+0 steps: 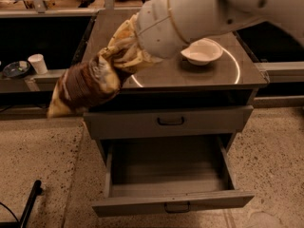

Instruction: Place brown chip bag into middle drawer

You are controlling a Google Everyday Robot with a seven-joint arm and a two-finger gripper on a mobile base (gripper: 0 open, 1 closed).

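Observation:
The brown chip bag (83, 85) hangs high and out past the middle drawer's side, so next my gripper swings back toward the open tray (169, 167) and lowers the bag in.
The brown chip bag (83, 87) hangs in the air off the front left corner of the cabinet top, tilted down to the left. My gripper (121, 53) is shut on the bag's upper right end, with the white arm reaching in from the upper right. The middle drawer (168, 177) stands pulled open below and to the right of the bag, its grey inner tray bare. The bag is left of the drawer's opening and well above it.
A closed grey drawer front with a black handle (170, 121) sits above the open drawer. A white bowl (202, 51) rests on the cabinet top (228, 72). A white cup (37, 63) and a dark dish (16, 69) stand on a ledge at left. A black bar (29, 204) lies on the floor at lower left.

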